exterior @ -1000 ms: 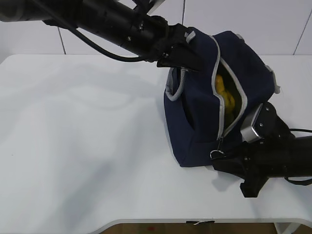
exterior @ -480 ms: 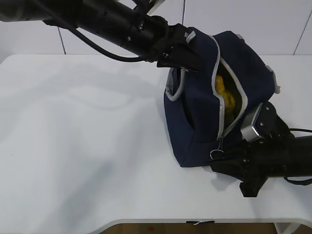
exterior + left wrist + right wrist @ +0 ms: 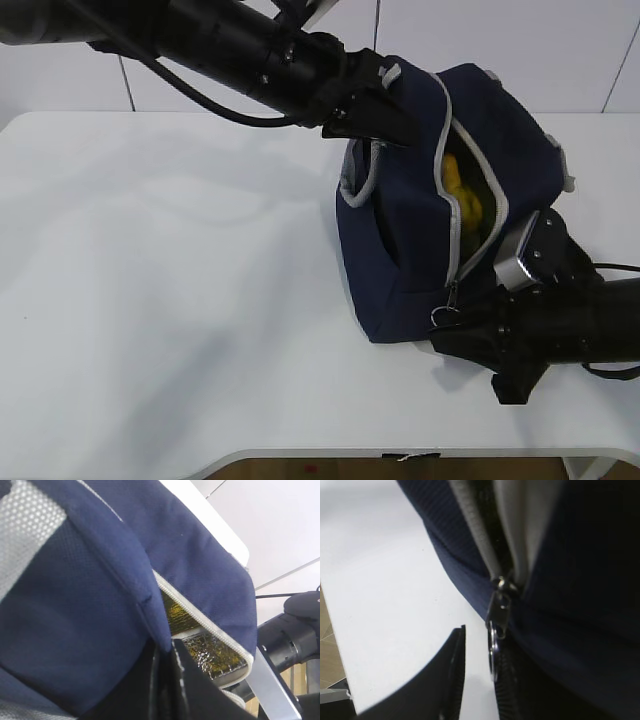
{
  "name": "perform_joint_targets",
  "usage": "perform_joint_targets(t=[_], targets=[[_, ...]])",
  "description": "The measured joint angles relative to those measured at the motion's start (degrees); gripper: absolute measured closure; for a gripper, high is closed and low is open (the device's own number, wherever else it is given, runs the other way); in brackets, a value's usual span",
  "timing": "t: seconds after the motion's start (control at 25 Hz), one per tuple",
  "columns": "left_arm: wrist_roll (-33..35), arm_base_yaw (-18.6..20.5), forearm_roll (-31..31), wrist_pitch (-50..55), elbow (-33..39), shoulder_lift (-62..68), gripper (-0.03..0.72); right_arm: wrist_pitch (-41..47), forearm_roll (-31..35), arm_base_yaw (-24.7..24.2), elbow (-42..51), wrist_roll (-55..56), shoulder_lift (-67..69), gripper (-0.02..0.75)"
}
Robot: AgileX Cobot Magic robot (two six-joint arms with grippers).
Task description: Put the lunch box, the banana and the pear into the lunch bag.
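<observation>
The robot's right gripper should open, centre on the ring [image 3: 445, 316] and grip it before it pulls the zipper up, because the zipper's ring pull [image 3: 493, 647] is off-centre against the gripper's finger.
The navy lunch bag [image 3: 400, 260] stands on the white table [image 3: 180, 300], its grey zipper partly open. Yellow fruit [image 3: 462, 195] shows through the gap; I cannot tell banana from pear there. The lunch box is hidden. My left gripper [image 3: 395, 125] is shut on the bag's top fabric edge [image 3: 150, 605], the left gripper [image 3: 164, 647] pinching it beside the foil lining [image 3: 210, 652]. My right gripper [image 3: 452, 328] is low at the bag's front corner. In the right wrist view the right gripper [image 3: 480, 645] is open, and the zipper's ring pull [image 3: 492, 652] hangs against one finger.
The table's front edge [image 3: 300, 455] runs close below the right arm [image 3: 580, 320]. A white tiled wall [image 3: 500, 40] stands behind. The left arm [image 3: 200, 40] reaches across from the upper left above the table.
The right gripper's jaws have parted and let go of the zipper pull, and that arm has stayed in place. The left gripper and the bag have held still.
</observation>
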Motion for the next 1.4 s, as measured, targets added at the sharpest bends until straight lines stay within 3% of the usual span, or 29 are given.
perform_joint_targets(t=[0.52, 0.72, 1.0, 1.24, 1.4], targets=[[0.0, 0.0, 0.0, 0.0, 0.0, 0.0, 0.685, 0.4, 0.0, 0.0, 0.0, 0.0, 0.0, 0.568], [0.0, 0.0, 0.0, 0.0, 0.0, 0.0, 0.685, 0.6, 0.0, 0.0, 0.0, 0.0, 0.0, 0.727], [0.0, 0.0, 0.0, 0.0, 0.0, 0.0, 0.685, 0.5, 0.0, 0.0, 0.0, 1.5, 0.0, 0.731], [0.0, 0.0, 0.0, 0.1, 0.0, 0.0, 0.685, -5.7, 0.0, 0.0, 0.0, 9.0, -3.4, 0.731], [0.0, 0.0, 0.0, 0.1, 0.0, 0.0, 0.685, -6.3, -3.4, 0.0, 0.0, 13.1, -6.6, 0.731]])
